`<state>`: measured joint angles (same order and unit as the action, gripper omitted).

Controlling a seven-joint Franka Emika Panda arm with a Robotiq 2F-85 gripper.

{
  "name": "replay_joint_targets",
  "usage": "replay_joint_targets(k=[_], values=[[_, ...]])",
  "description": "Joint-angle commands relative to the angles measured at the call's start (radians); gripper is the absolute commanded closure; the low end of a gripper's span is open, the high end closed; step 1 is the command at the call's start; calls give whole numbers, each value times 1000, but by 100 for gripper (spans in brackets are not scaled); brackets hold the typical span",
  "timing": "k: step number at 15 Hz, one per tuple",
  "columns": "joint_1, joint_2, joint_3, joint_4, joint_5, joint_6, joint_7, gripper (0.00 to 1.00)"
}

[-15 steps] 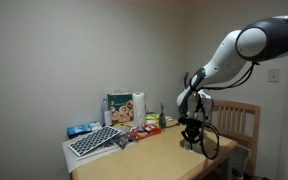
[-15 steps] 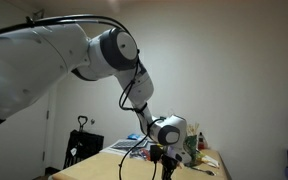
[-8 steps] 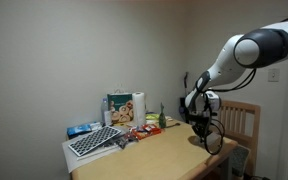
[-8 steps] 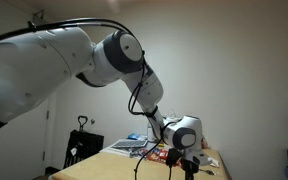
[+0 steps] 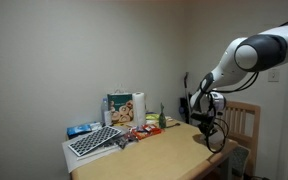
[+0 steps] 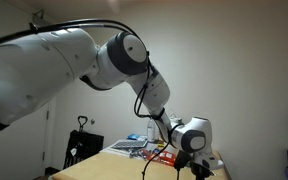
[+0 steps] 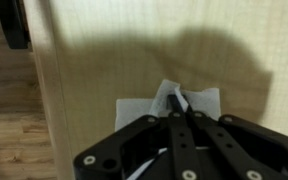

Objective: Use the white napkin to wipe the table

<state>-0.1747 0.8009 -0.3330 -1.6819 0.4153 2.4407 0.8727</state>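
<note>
My gripper has the white napkin close to the table's end near the chair, so it should wipe the napkin back toward the table's open middle (image 5: 166, 159).
The white napkin (image 7: 142, 101) lies flat and crumpled on the light wooden table (image 7: 104, 50), close to the table's edge. My gripper (image 7: 177, 100) is shut, its fingertips pinching a raised fold of the napkin and pressing down on it. In both exterior views the gripper (image 5: 202, 129) (image 6: 196, 166) hangs low over the table (image 5: 154, 152) (image 6: 119, 166) at the end near the chair. The napkin shows as a pale patch under the gripper in the first of those views and is out of sight in the second.
A slat-backed wooden chair (image 5: 243, 121) stands behind the gripper. At the table's far end are a paper towel roll (image 5: 138, 106), a green paper gift bag (image 5: 118, 106), a checkered board (image 5: 94, 141), snack packets and a small bottle (image 5: 163, 118). The wood floor (image 7: 9, 135) shows past the table's edge.
The arm has moved along the table toward the chair end, to the right in both exterior views. The gripper has stayed low at the table top.
</note>
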Motion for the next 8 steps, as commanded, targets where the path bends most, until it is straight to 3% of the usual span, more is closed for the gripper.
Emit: replay_joint_targets(k=[1, 6, 8], values=[[-39, 27, 11, 43, -26, 0, 62, 100], [-111, 88, -23, 117, -16, -16, 212, 100], [-138, 85, -13, 128, -31, -87, 226, 100]])
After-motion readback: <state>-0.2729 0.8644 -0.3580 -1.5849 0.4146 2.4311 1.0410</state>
